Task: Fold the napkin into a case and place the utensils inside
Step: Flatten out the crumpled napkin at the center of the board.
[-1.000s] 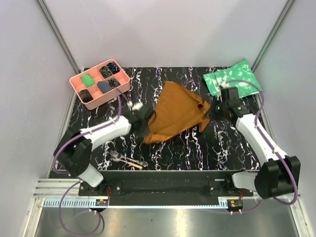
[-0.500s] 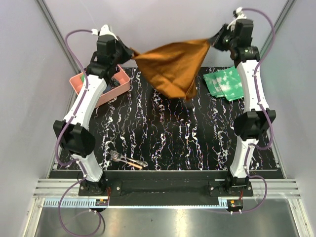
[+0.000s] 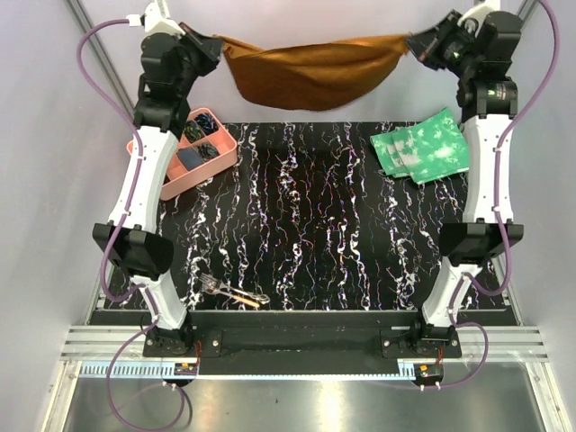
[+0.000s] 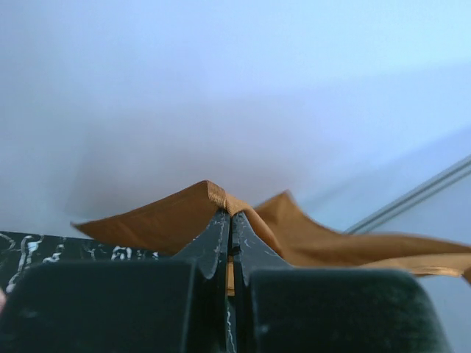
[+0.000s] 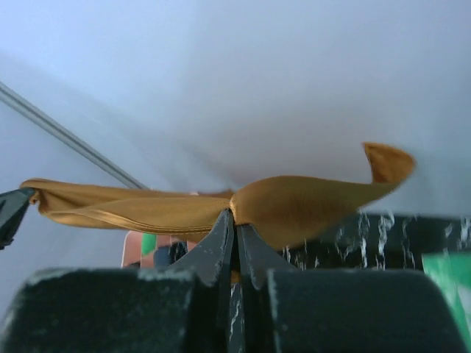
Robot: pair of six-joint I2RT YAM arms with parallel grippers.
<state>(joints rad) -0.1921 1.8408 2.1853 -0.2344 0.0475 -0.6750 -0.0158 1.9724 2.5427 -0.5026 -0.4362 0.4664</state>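
Observation:
The napkin (image 3: 310, 77) droops high above the table's far edge. My left gripper and right gripper should swing it toward the front (image 3: 315, 220) and put it down flat before folding.
The rust-brown napkin (image 3: 310, 74) hangs stretched in the air high above the far edge of the table, sagging in the middle. My left gripper (image 3: 216, 45) is shut on its left corner, and my right gripper (image 3: 416, 42) is shut on its right corner. In the left wrist view the cloth (image 4: 309, 235) is pinched between the closed fingertips (image 4: 230, 215). The right wrist view shows the same at its gripper (image 5: 235, 218) with the napkin (image 5: 309, 202). The silver fork (image 3: 212, 285) and the slim piece with the orange-tan end (image 3: 245, 299) lie on the table near the front left.
A pink compartment tray (image 3: 216, 157) with small items stands at the back left, partly behind my left arm. A green mottled cloth (image 3: 421, 148) lies at the back right. The table top (image 3: 333, 234) is black marbled.
Both arms have lifted the napkin from the table, raised it high and spread apart. The cloth went from a hanging triangle to a taut, sagging band.

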